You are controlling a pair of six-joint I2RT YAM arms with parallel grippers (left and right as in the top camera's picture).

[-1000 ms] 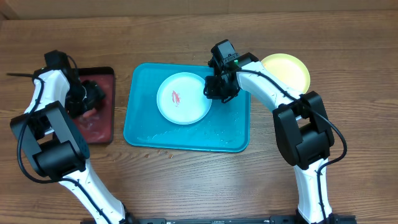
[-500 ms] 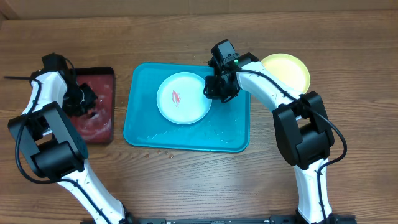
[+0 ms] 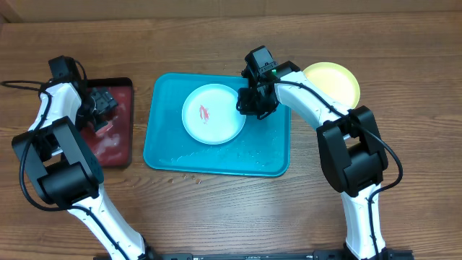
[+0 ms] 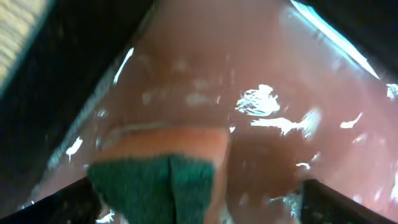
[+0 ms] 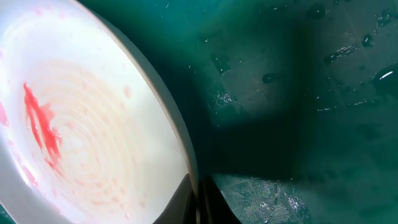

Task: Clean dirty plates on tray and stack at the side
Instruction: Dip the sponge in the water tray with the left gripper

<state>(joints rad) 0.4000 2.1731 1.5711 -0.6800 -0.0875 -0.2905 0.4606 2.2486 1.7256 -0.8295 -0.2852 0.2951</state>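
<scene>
The green and orange sponge (image 4: 163, 171) rests near one finger of my open left gripper, so next I center both fingers around the sponge's middle (image 4: 166, 205) before closing and lifting.
A white plate (image 3: 211, 121) with a red smear (image 5: 40, 121) lies in the turquoise tray (image 3: 166, 155). My right gripper (image 3: 250, 103) is shut on the plate's right rim; in the right wrist view the rim runs between the closed fingertips of that gripper (image 5: 200, 202). A yellow-green plate (image 3: 336, 83) rests on the table to the right of the tray. My left gripper (image 3: 101, 107) hangs open over the dark-red tray (image 3: 115, 148). In the left wrist view a green and orange sponge (image 4: 155, 180) lies between the spread fingers (image 4: 62, 202), untouched on the right side.
The dark-red tray (image 4: 217, 62) holds foamy water and stands at the table's left. Water drops and suds lie on the turquoise tray floor (image 5: 298, 93) in front of the plate. Bare wooden table (image 3: 238, 209) stretches in front of both trays.
My left gripper shut over the sponge half a second ago and has opened wide again, shifting slightly. The right gripper and the white plate have not moved.
</scene>
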